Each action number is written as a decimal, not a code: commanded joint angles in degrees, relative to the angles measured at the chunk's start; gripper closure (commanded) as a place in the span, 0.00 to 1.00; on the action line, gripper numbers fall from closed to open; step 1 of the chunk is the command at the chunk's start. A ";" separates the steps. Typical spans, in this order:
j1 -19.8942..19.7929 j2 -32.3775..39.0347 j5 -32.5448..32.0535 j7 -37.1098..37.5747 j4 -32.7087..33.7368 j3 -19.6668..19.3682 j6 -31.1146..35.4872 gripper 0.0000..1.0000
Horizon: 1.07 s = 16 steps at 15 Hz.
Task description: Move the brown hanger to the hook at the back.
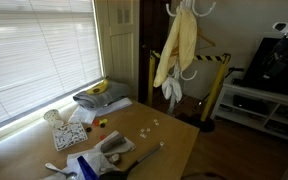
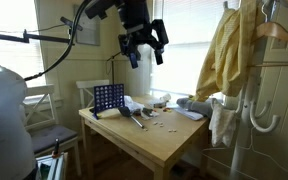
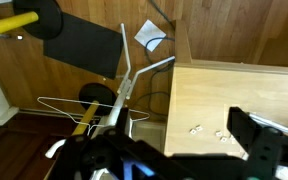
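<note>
My gripper is too low over the wooden table, while the brown hanger hangs high on the rack. I should first move up well above the rack (image 2: 270, 5).
The brown hanger (image 2: 276, 30) hangs high on the rack at the right, beside the yellow garment (image 2: 224, 55). In an exterior view it shows as a thin brown arm (image 1: 212, 44) sticking out behind the garment (image 1: 176, 50). My gripper (image 2: 144, 48) is high above the edge of the wooden table (image 2: 169, 140), close to the rack, open and empty. In the wrist view its dark fingers (image 3: 179, 150) are spread wide over the table's edge (image 3: 234, 95), with nothing between them.
White curved hooks stick out from the rack below the garment. A blue grid game (image 2: 108, 97), tools and small white pieces (image 3: 209, 130) lie on the table. A yellow-and-black stand (image 1: 216, 80) is on the floor by the rack. Window blinds (image 1: 34, 50) are behind.
</note>
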 commanded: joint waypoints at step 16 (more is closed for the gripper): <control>-4.25 7.58 0.72 -2.91 10.40 -6.15 8.40 0.00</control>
